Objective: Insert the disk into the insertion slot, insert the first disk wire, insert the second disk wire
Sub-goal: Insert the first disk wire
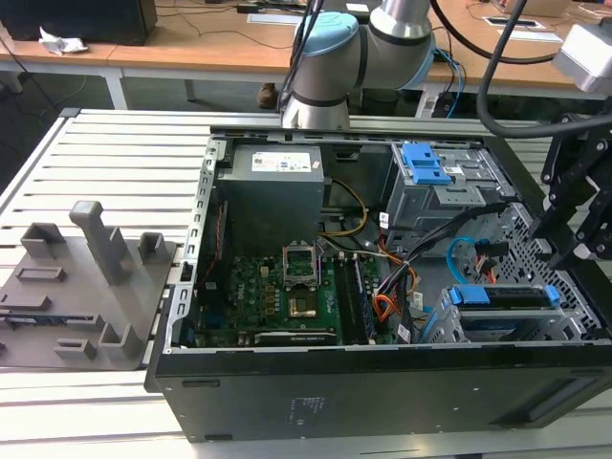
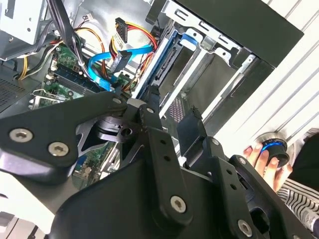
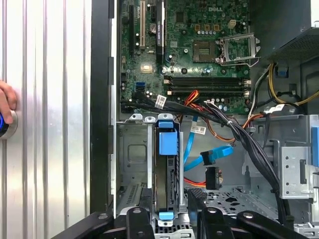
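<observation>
The coloured wires [image 3: 195,183] curve loosely behind the dark plug [image 3: 213,178], so they will bend over and follow when I carry the plug to the disk.
The disk [image 3: 167,172], in its blue carrier, sits in the insertion slot of the perforated grey cage [image 3: 130,149]. In the exterior view the disk [image 1: 504,296] lies at the case's front right corner. My gripper [image 3: 168,215] hovers above the disk, open, with nothing between its black fingers [image 2: 149,107]. It hangs at the exterior view's right [image 1: 566,251], above the case wall. The second disk wire [image 3: 192,157], light blue, loops beside the disk, and its plug [image 2: 119,62] hangs free. The first disk wire's dark plug [image 3: 212,178] on coloured wires also lies loose [image 2: 121,25].
A person's hand [image 2: 261,159] rests on a blue button on the slatted table outside the case wall [image 3: 99,99]. A thick black cable bundle [image 3: 234,132] crosses above the cage. A taller cage with a blue latch [image 1: 426,167] stands behind. A grey fixture [image 1: 86,277] lies at the exterior view's left.
</observation>
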### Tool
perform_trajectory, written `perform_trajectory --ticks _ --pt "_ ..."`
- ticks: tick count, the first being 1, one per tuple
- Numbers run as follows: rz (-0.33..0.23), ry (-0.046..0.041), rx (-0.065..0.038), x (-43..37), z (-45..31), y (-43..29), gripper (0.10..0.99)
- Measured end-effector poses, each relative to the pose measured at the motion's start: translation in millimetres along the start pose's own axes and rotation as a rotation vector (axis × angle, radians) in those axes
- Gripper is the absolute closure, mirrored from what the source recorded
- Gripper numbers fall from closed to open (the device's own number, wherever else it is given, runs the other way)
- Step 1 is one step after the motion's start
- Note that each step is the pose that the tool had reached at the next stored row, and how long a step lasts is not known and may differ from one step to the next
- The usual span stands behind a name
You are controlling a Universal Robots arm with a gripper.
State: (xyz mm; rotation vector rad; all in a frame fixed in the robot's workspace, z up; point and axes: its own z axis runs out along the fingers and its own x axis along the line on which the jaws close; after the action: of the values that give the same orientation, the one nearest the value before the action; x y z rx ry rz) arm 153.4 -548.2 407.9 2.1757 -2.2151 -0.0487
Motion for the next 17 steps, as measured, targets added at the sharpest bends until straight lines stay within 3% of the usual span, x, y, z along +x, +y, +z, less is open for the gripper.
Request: perform_trajectory --ticks 8,17 --pt "0.000 0.0000 0.000 -1.6 -3.0 0.2 0.663" --pt "0.000 0.0037 0.000 -25.6 -3.0 0.6 0.663"
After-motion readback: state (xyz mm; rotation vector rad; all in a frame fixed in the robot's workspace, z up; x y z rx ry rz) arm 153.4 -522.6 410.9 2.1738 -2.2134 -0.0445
